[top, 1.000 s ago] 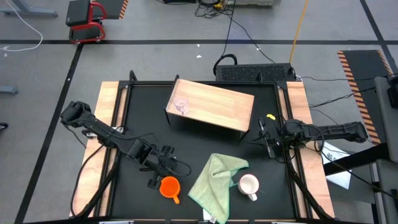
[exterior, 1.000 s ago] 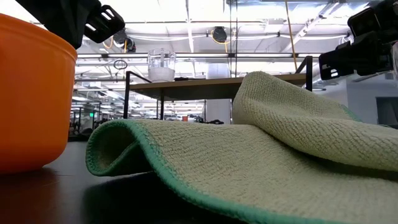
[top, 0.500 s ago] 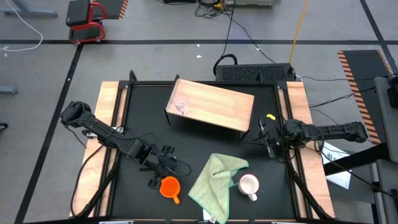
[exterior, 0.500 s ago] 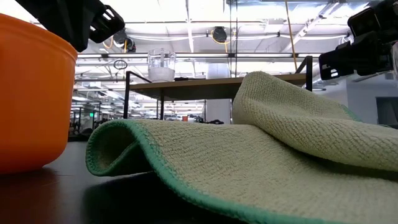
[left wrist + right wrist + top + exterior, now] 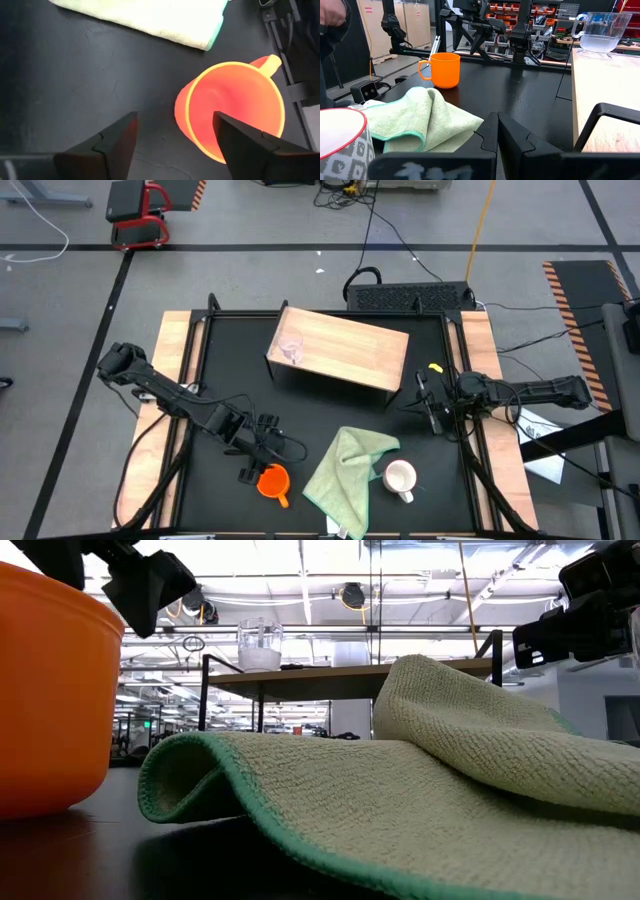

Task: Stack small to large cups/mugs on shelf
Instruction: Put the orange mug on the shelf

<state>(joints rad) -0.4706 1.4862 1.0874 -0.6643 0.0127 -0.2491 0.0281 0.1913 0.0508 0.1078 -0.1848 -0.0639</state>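
Note:
My left gripper's fingers are above the orange mug's rim [image 5: 189, 118]. Next, I keep them open and move lower, further over the orange mug's side [image 5: 181, 109], before I close them.
The orange mug [image 5: 273, 480] stands upright on the black table at the near left, its handle toward the near edge. My left gripper [image 5: 175, 116] is open just above it: one finger over the mug's mouth [image 5: 235, 107], the other over bare table. In the low view its finger [image 5: 140, 585] is clear of the rim. The clear glass cup [image 5: 291, 350] stands on the left end of the wooden shelf [image 5: 350, 352]. The white mug [image 5: 400, 477] stands upright at the near right, beside the green cloth. My right gripper [image 5: 425, 402] is shut, right of the shelf.
A crumpled light green cloth [image 5: 346, 466] lies between the orange mug and the white mug. The shelf's right part is bare wood. Wooden strips run along the table's left and right sides [image 5: 170, 380].
My left gripper is still open above the orange mug. The mug stands where it was.

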